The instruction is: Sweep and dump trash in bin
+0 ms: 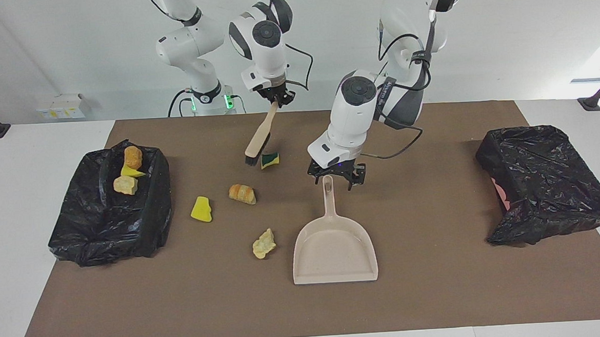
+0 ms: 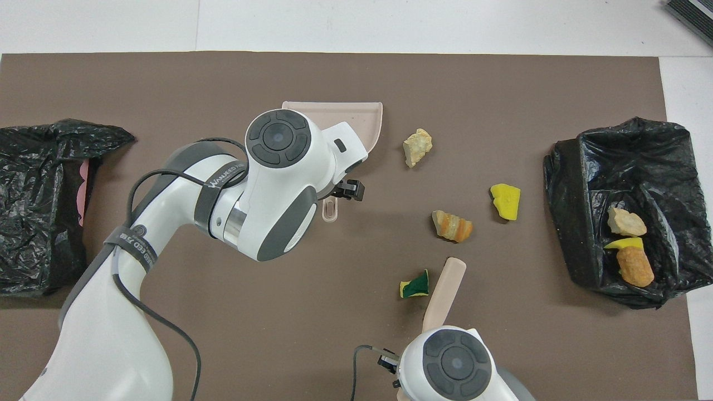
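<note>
The dustpan's opening (image 1: 335, 277) points past the loose trash, so my left gripper should grab the dustpan handle (image 1: 329, 199) and turn the dustpan's opening to the brush before the trash can be swept into it.
A beige dustpan (image 1: 334, 246) lies flat mid-table, its handle pointing toward the robots. My left gripper (image 1: 335, 182) hangs open low over the handle's end, with fingers on either side. My right gripper (image 1: 275, 95) is shut on the handle of the beige brush (image 1: 258, 137). The brush tilts, and its black bristles sit just beside the green-and-yellow sponge (image 1: 270, 160). Loose trash lies on the mat: a tan bread lump (image 1: 242, 193), a yellow wedge (image 1: 201, 209) and a pale chunk (image 1: 264, 243). Three more pieces rest in the black-bagged bin (image 1: 102, 225).
A second black-bagged bin (image 1: 547, 186) stands at the left arm's end of the table. The brown mat (image 1: 440, 294) covers most of the table. In the overhead view the left arm hides most of the dustpan (image 2: 370, 117), and the brush (image 2: 445, 287) shows beside the sponge (image 2: 415, 285).
</note>
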### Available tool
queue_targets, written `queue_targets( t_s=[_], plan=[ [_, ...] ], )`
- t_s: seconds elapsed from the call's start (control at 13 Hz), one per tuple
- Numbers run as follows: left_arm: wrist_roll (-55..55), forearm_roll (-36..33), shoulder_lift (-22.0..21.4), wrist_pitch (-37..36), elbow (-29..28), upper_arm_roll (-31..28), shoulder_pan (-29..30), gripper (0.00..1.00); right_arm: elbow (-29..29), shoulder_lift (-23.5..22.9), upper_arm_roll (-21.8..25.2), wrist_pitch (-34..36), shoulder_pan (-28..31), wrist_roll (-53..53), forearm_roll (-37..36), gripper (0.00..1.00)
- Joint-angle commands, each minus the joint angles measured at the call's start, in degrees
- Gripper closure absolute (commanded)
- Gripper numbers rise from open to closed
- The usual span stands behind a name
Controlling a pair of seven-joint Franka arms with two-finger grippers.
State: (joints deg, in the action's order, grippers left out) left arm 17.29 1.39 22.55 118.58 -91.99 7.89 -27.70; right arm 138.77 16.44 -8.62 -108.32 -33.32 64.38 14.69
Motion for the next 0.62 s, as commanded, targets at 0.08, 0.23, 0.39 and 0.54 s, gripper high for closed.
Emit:
queue_targets(
  t_s=[0.08, 0.23, 0.39, 0.54],
  plan=[
    [2.84, -1.30, 3.11, 2.96, -0.73, -0.86, -2.45, 0.00, 1.07, 0.96, -0.78, -0.58, 1.67, 8.12, 4.09, 1.00],
    [3.02, -1.30, 3.11, 3.06, -0.82, -0.86, -2.45, 0.00, 1.16, 0.00, -0.78, -2.06, 2.47, 11.18, 6.74, 1.00],
    [3.10, -1.30, 3.03, 2.97, -1.43, -0.86, -2.45, 0.03, 1.16, -3.68, -0.96, -7.58, 0.55, 15.66, 7.54, 1.00],
    [3.10, -1.30, 2.76, 2.97, -2.93, -0.86, -2.54, 0.26, 0.89, -6.68, -0.87, -11.90, -1.48, 17.53, 8.42, 1.00]
  ],
)
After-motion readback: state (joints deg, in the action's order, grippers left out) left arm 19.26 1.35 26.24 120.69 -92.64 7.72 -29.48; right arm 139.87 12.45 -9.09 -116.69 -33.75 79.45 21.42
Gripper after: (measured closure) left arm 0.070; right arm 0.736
